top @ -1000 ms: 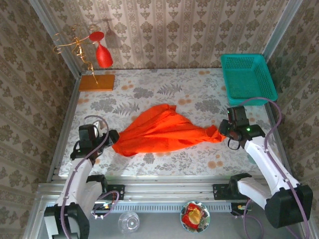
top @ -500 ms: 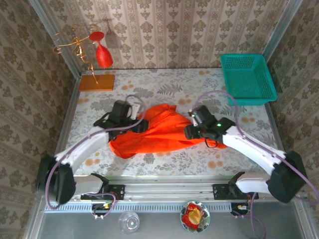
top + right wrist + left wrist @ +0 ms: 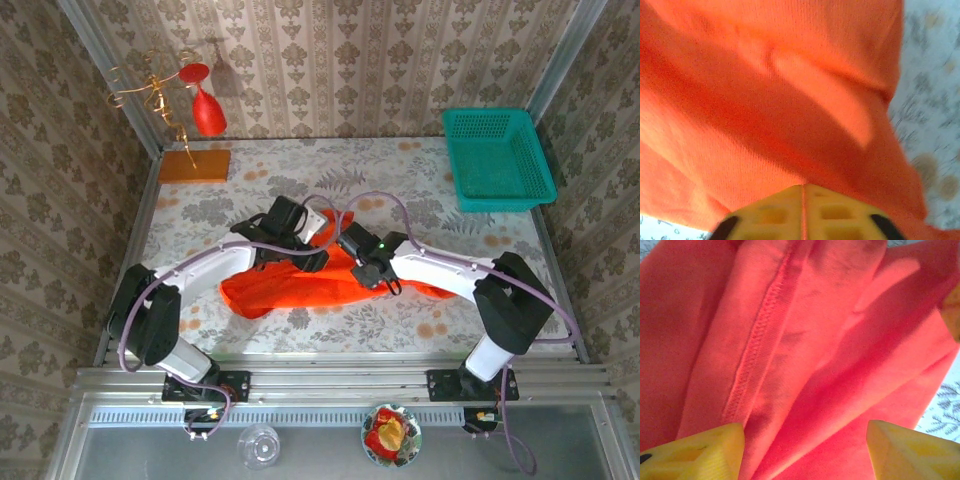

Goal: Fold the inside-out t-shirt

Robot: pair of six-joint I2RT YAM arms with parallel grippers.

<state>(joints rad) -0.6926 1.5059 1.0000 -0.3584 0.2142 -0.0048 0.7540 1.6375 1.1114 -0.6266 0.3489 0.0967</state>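
Observation:
The t-shirt lies crumpled [image 3: 335,283] below both grippers, so next my left gripper grabs the cloth [image 3: 785,402] next to the stitched seam and pulls it toward the wire stand before folding.
The inside-out t-shirt [image 3: 290,290] lies crumpled in the middle of the flowered table, bright orange-red, with a stitched seam showing in the left wrist view. Both arms reach over its upper middle. My left gripper [image 3: 308,258] hovers just above the cloth [image 3: 815,340], and its yellow fingertips [image 3: 700,450] stand wide apart with nothing between them. My right gripper [image 3: 350,238] is beside it, slightly to the right. In the right wrist view its yellow jaws [image 3: 802,187] are pressed together on nothing, above the shirt [image 3: 765,100].
A teal basket [image 3: 500,155] stands at the back right. At the back left an orange-brown board [image 3: 194,165] carries a wire stand with a red wine glass [image 3: 208,112]. Below the table's front rail are a plate [image 3: 390,432] and a clear glass [image 3: 258,445].
Both arms swung in from the shirt's left and right ends to its middle. The right gripper let go of the right end and shut. The shirt stayed about as wide as before.

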